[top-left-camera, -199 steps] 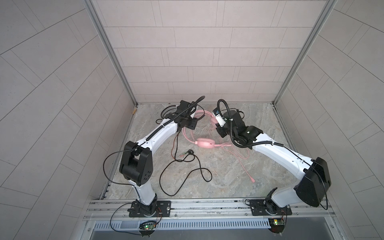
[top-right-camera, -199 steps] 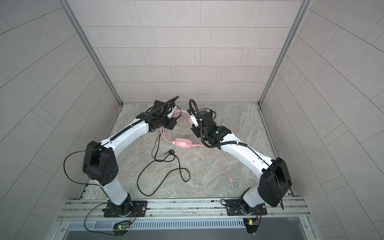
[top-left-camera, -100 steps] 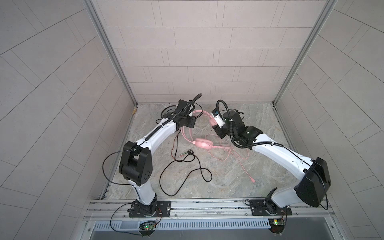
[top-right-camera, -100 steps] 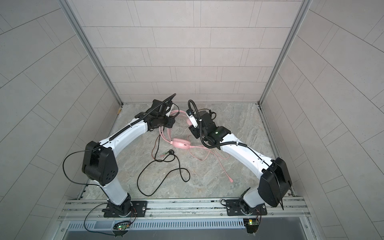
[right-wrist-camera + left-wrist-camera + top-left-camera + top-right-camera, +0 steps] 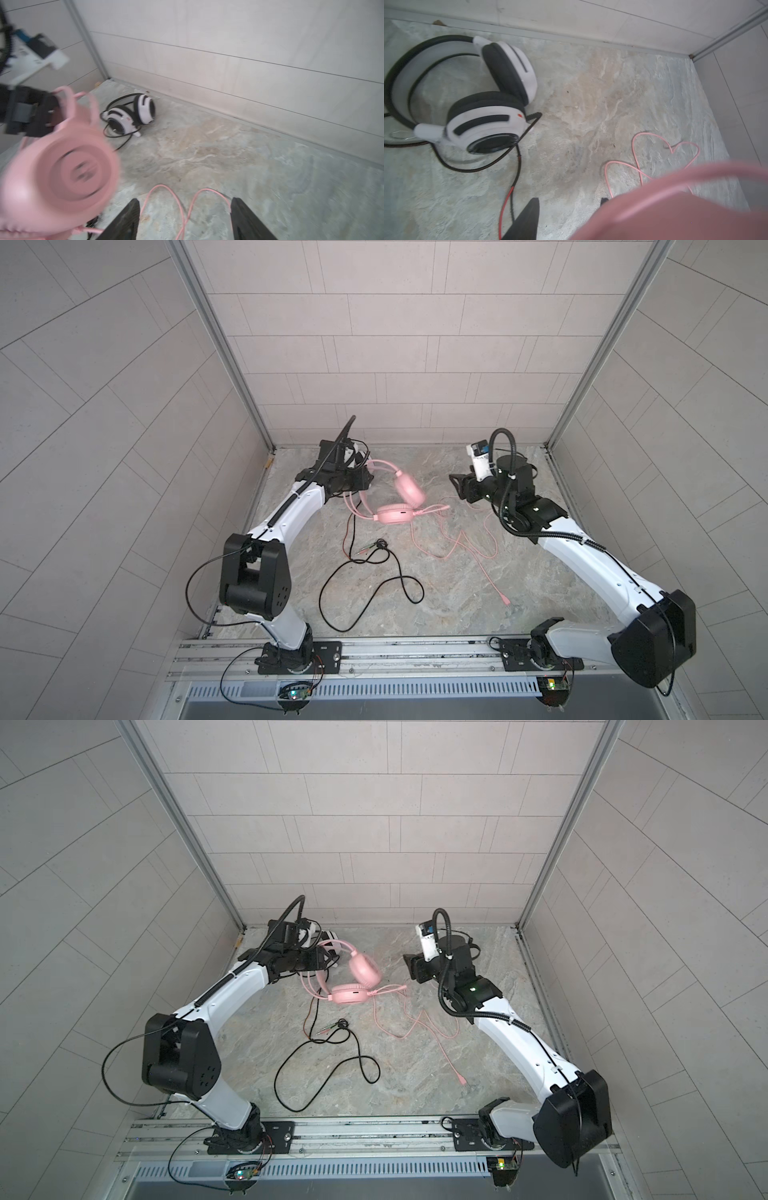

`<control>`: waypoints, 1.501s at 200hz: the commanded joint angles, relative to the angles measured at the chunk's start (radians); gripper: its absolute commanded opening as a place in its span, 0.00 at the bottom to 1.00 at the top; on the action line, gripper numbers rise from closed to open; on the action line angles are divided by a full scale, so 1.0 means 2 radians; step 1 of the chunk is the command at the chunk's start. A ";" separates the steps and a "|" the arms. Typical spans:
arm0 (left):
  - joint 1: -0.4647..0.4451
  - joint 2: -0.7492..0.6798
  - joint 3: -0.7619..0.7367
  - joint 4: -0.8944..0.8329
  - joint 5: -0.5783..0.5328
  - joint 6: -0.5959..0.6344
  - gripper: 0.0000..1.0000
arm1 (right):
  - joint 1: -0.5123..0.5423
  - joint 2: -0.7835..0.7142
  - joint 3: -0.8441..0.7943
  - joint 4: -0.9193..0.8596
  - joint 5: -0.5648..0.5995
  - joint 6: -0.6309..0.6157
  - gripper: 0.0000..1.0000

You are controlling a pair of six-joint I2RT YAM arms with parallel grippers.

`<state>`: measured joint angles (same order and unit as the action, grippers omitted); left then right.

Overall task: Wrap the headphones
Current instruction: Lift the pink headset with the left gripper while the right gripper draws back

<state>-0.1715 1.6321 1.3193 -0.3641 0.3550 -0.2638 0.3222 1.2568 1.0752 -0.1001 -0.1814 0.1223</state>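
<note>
The pink cable is lying loose on the floor (image 5: 459,541) close to the low ear cups. Next, my left gripper lifts the headphones first, before my right gripper grabs the cable (image 5: 414,536).
The pink headphones (image 5: 397,514) hang by their headband from my left gripper (image 5: 365,479), which is shut on the band. One ear cup (image 5: 365,968) is blurred in mid-air and fills the near side of the right wrist view as a pink blur (image 5: 58,164). Their pink cable (image 5: 457,547) trails over the floor to the right. My right gripper (image 5: 457,485) stands open and empty to the right of the headset, above loops of pink cable (image 5: 178,199). The white-and-black headphones (image 5: 488,104) lie near the back wall behind my left gripper (image 5: 570,200).
A long thin black cable (image 5: 365,568) snakes over the stone floor toward the front, with small plugs (image 5: 376,546) in the middle. The pink cable's plug (image 5: 507,603) lies front right. Tiled walls close in the back (image 5: 395,385) and both sides.
My right gripper has opened and drawn back to the right, away from the pink headphones. The pink ear cup is now free and swinging. The left arm has moved to the left, taking the pink headphones along.
</note>
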 commanded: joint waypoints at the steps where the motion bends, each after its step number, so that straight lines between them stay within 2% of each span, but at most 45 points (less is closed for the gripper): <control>1: 0.028 -0.037 -0.011 0.008 0.021 -0.037 0.00 | -0.052 -0.014 -0.028 0.026 -0.031 0.030 0.70; 34: 0.053 -0.079 -0.034 0.022 0.025 -0.067 0.00 | -0.122 0.001 -0.091 0.079 -0.081 0.065 0.70; 47: 0.053 -0.087 -0.033 0.024 0.029 -0.076 0.00 | -0.124 0.029 -0.080 0.077 -0.101 0.067 0.70; 73: 0.053 -0.094 -0.021 0.003 0.039 -0.086 0.00 | -0.119 0.082 -0.054 0.074 -0.184 0.075 0.71; 90: 0.054 -0.096 -0.008 -0.018 0.015 -0.094 0.00 | -0.113 0.099 -0.042 0.046 -0.190 0.059 0.71; 114: 0.054 -0.075 0.056 -0.063 -0.005 -0.111 0.00 | -0.105 0.105 -0.036 0.028 -0.206 0.052 0.71; 171: 0.054 -0.002 0.255 -0.130 -0.016 -0.161 0.00 | -0.074 0.116 -0.097 0.071 -0.231 0.048 0.71; 207: 0.053 0.040 0.356 -0.162 -0.013 -0.159 0.00 | -0.023 0.138 -0.096 0.056 -0.229 0.019 0.71; 242: 0.053 0.053 0.380 -0.170 -0.009 -0.158 0.00 | 0.039 0.183 -0.064 0.040 -0.194 0.011 0.72; 268: 0.053 0.045 0.386 -0.163 -0.002 -0.163 0.00 | 0.065 0.215 -0.056 0.076 -0.180 0.041 0.72; 282: 0.053 0.044 0.403 -0.164 -0.006 -0.159 0.00 | 0.070 0.234 -0.060 0.123 -0.183 0.077 0.72; 300: 0.054 0.047 0.433 -0.181 -0.024 -0.156 0.00 | 0.091 0.261 -0.047 0.151 -0.155 0.122 0.72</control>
<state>-0.0643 1.7493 2.0735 -0.7361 0.3126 -0.5457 0.4671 1.7229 0.9501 0.0872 -0.5629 0.2474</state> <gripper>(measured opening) 0.505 0.723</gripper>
